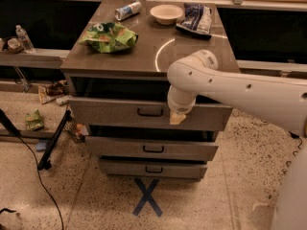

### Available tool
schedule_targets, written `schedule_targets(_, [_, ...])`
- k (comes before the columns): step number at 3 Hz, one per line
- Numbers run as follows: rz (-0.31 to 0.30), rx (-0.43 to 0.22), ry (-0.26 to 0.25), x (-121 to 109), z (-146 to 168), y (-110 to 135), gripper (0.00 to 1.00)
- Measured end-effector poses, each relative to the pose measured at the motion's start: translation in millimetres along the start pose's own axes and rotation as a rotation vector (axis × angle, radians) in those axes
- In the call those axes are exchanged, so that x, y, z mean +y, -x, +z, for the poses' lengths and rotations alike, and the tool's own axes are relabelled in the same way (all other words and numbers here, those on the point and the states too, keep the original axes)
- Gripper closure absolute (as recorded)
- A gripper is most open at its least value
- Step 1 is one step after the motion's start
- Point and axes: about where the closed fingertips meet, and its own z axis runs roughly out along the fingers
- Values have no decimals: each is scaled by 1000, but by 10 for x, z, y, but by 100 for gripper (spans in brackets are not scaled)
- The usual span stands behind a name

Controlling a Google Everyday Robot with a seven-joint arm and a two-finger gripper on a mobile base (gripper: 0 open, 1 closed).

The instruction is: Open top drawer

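The robot's gripper is against the top drawer's front next to the drawer's handle, and a gap is open above it. The robot should reach into the gap (156, 92) and pull from inside the drawer.
The top drawer (115, 113) is the widest grey front of the cabinet, with a small dark pull handle (150, 111) at its centre. It stands out a little from the cabinet, with a dark gap above it. My white arm comes in from the right. My gripper (177, 117) hangs from the arm against the drawer front, just right of the handle and about level with it. Its pale tip points down.
The middle drawer (120, 147) and bottom drawer (124, 167) sit below, each stepped out slightly. On the cabinet top (144, 56) lie a green bag (109, 36), a can (128, 10), a bowl (166, 13) and a blue bag (194, 18). A black stand leg (53, 138) and a blue floor X (147, 197) are nearby.
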Motion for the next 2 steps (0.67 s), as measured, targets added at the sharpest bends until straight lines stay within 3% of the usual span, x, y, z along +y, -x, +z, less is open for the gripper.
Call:
schedule_targets(1, [-13,-4,64,142,-179,-93,80])
schedule_targets(2, [-20,-11,139,348,-429,-131,70])
